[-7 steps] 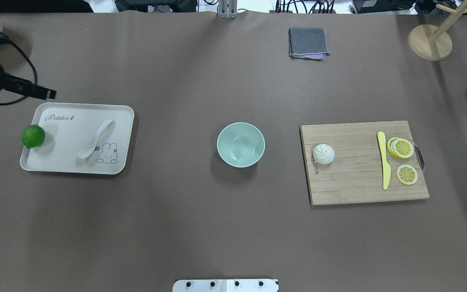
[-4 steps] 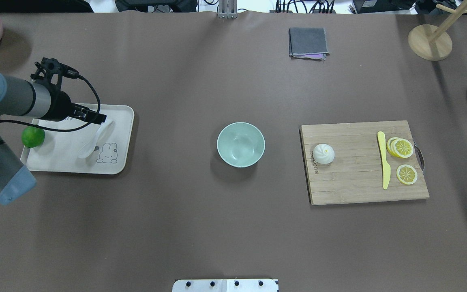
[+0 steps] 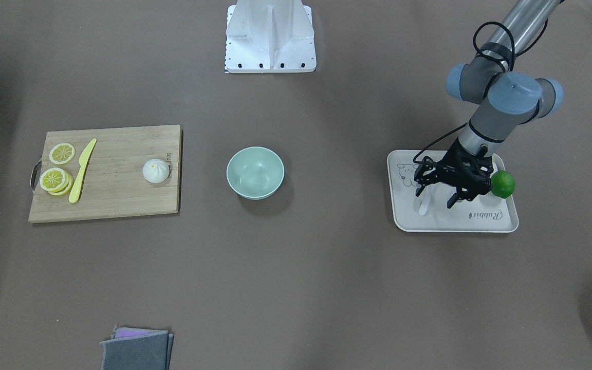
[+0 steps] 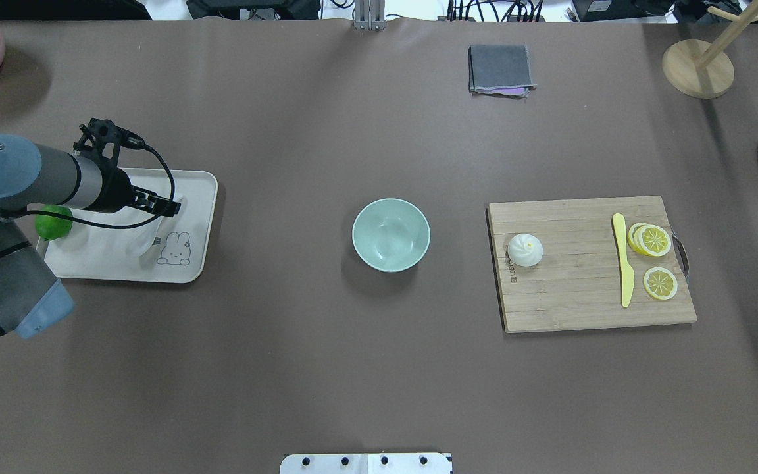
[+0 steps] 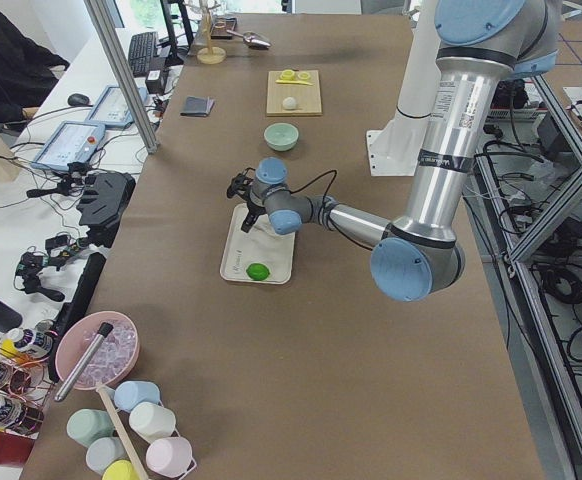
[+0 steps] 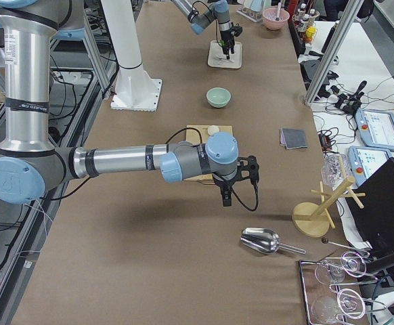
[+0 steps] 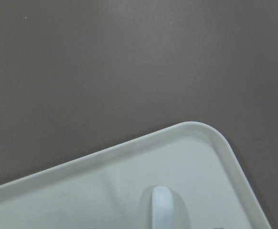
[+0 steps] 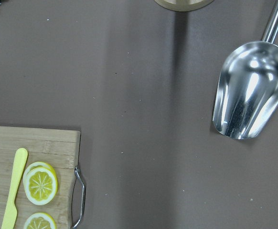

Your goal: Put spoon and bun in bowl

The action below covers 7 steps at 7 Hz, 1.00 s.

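The mint-green bowl is small for the white spoon's long handle. The handle will lean over the bowl's rim when I lower the spoon into it.
The white spoon lies on the cream tray at the left; its handle tip shows in the left wrist view. My left gripper is open, low over the tray, with its fingers either side of the spoon's handle. The pale mint-green bowl stands empty at the table's middle. The white bun sits on the wooden cutting board at the right. My right gripper shows only in the exterior right view, above the table beyond the board; I cannot tell if it is open or shut.
A green lime sits on the tray's left edge beside the left wrist. A yellow knife and lemon slices lie on the board. A metal scoop, a wooden stand and a grey cloth are further back.
My left arm has swung in from the left edge over the tray, and its gripper has moved right and down to the spoon's handle. Bowl, bun and board have not moved.
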Each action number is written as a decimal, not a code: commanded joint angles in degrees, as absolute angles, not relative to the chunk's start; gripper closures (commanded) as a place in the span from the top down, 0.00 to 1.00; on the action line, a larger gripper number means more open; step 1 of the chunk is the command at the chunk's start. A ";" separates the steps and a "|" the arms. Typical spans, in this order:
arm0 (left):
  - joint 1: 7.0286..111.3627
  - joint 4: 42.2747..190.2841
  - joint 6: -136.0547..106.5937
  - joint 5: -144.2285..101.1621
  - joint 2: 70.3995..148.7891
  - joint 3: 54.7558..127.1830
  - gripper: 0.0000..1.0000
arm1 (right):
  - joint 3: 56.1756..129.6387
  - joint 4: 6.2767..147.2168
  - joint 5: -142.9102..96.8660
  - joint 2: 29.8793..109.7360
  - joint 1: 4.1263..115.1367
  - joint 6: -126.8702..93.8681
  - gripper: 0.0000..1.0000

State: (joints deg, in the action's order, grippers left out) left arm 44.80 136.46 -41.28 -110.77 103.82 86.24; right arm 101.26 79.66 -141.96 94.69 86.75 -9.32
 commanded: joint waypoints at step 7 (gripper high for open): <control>44.38 136.50 -42.19 -112.05 99.34 90.58 0.00 | 101.51 79.63 -142.12 94.57 86.22 -9.93 1.00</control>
State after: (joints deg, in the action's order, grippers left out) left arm 44.36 137.26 -42.06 -111.45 101.49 87.34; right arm 101.51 79.63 -142.09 94.56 86.27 -9.73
